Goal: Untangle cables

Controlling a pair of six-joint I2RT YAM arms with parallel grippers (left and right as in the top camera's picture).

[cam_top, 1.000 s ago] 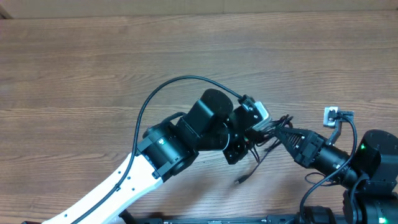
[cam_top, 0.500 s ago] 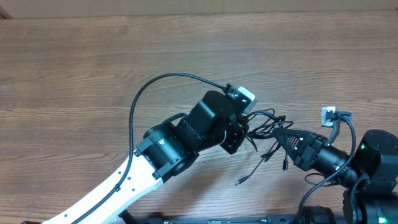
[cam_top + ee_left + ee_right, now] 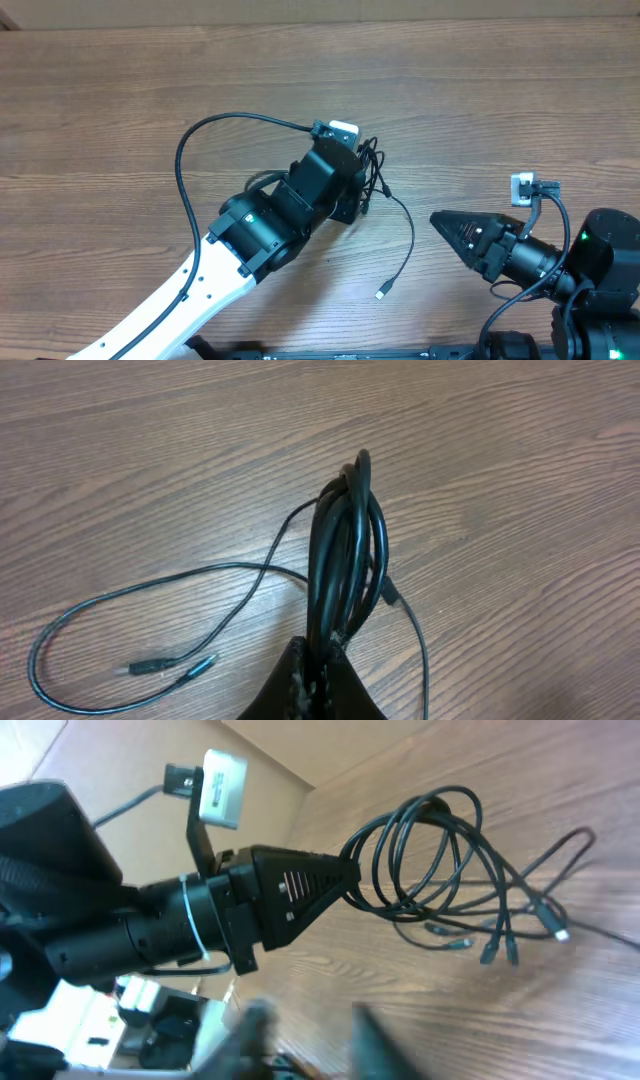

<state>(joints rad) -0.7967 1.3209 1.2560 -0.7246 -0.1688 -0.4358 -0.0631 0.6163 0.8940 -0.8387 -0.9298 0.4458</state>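
Next, I bring the loops over, take hold of a strand of cable and spread the loops apart, because the loops hang bunched [image 3: 372, 166] in my left gripper and stop short of my right gripper [image 3: 428, 212].
The cables [image 3: 372, 170] are a bundle of thin black loops hanging from my left gripper [image 3: 364, 172], which is shut on them. One loose strand runs down to a plug end [image 3: 382, 293] on the wooden table. In the left wrist view the bundle [image 3: 345, 550] rises from the jaws [image 3: 325, 665], and a loose loop with two plug ends [image 3: 165, 665] lies at the left. In the right wrist view the left gripper [image 3: 335, 875] holds the loops [image 3: 430, 860] up. My right gripper [image 3: 437, 219] is apart from the cables; its blurred fingers [image 3: 310, 1025] are open and empty.
The left arm's thicker black cable [image 3: 185, 165] arcs over the table to the left of the arm. The right wrist camera mount [image 3: 525, 187] sticks out at the right. The table's far edge [image 3: 320, 22] runs along the top.
My left gripper has moved up and to the left with the bundle. The cables have come away from my right gripper, which is now empty, and one strand trails out between them.
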